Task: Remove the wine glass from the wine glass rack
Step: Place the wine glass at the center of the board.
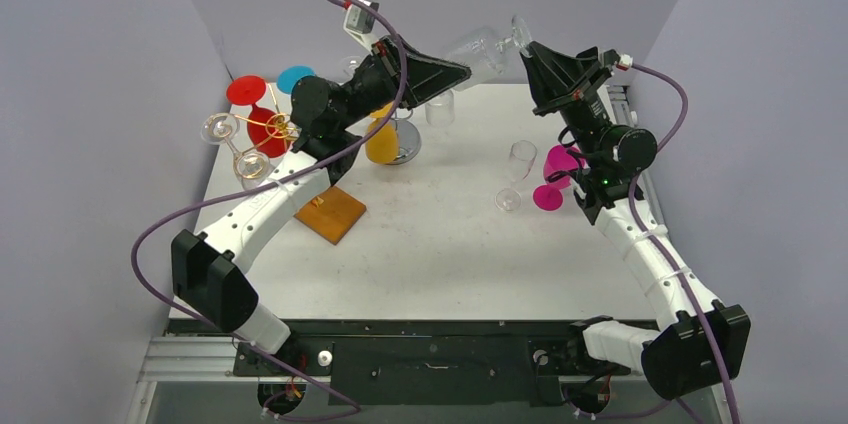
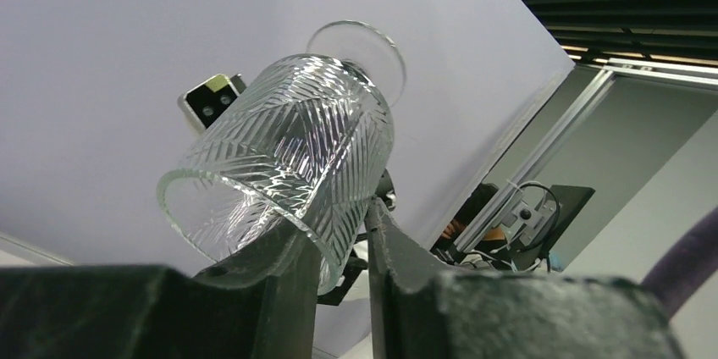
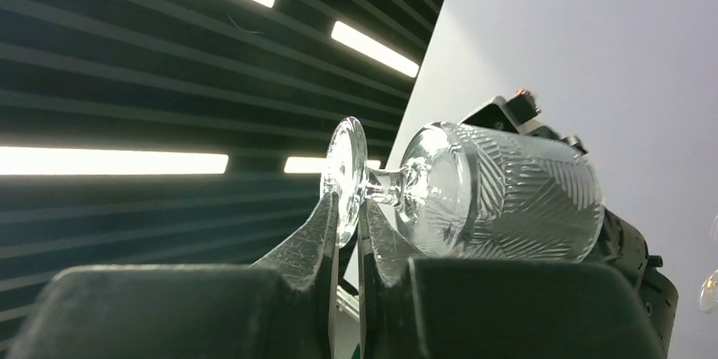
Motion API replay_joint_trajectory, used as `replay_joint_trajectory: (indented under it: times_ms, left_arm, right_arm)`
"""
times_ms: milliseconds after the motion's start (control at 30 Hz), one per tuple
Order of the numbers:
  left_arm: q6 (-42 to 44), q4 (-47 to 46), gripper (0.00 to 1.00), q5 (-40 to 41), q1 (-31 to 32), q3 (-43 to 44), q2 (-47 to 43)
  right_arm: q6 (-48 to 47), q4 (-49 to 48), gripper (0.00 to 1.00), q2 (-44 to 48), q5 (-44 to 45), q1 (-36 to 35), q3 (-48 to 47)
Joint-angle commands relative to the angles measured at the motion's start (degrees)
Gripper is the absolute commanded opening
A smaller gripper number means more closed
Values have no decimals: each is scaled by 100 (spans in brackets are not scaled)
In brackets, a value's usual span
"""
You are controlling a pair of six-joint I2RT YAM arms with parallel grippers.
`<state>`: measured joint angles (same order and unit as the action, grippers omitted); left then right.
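Note:
I should open my right gripper and pull it back before the wine glass goes down, because that gripper is clamped on the wine glass's foot [image 1: 520, 33] while my left gripper holds its rim [image 2: 279, 208].
A clear cut-pattern wine glass [image 1: 480, 49] hangs on its side in mid-air between both arms, off the rack. My right gripper [image 1: 524, 44] is shut on its round foot [image 3: 345, 174], with the bowl [image 3: 499, 198] pointing away. My left gripper [image 2: 343, 232] pinches the bowl's wall at the rim [image 2: 288, 164], one finger inside and one outside. The wine glass rack [image 1: 333, 212], a wooden base with gold wire arms [image 1: 265, 129], stands at the left under my left arm and carries other glasses.
Red [image 1: 246, 90] and blue [image 1: 295, 78] glass feet and clear glasses [image 1: 218, 127] hang on the rack. A yellow glass [image 1: 381, 141] hangs upside down on a second, silver rack towards the back. A pink glass [image 1: 556, 176] and a clear one [image 1: 515, 172] stand by my right arm. A clear wine glass hangs upside down on a silver rack at the back.

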<state>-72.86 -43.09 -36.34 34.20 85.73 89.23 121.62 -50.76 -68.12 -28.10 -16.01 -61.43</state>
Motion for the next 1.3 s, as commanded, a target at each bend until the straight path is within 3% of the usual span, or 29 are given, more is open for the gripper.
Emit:
replay_joint_trajectory:
  times_ms: [0,100,267,367,633,700,933,1100,1267]
  left_arm:
    - [7,-389,10,-168,218,198,-148]
    - [333,36,0,-122,297,272,-212]
    - [936,1226,0,125,429,407,-355]
    - [1482,1971,0,437,526,546,-425]
    - [2670,4407,0,1459,788,1304,-536]
    - [3001,5489,0,1817,931,1649,-430]
    - [4022,7707,0,3451,1575,2712,-41]
    - [4305,8646,0,4326,1993,2752,223]
    - [4426,9107,0,4541,2130,2653,565]
  right_arm:
    - [586,-396,0,18,-107,10,154]
    - [221,88,0,222,-214,58,313]
    - [-720,1008,0,529,-373,215,469]
    - [-1429,2084,4,763,-439,343,344]
    - [-4263,5706,62,1361,-49,994,-530]
    - [-4868,6389,70,1434,73,1223,-757]
    - [-6769,8436,76,1459,1009,1582,-1706]
    - [-7430,8980,77,1322,1527,1583,-2187]
    - [-7656,9232,78,1099,1720,1583,-2606]
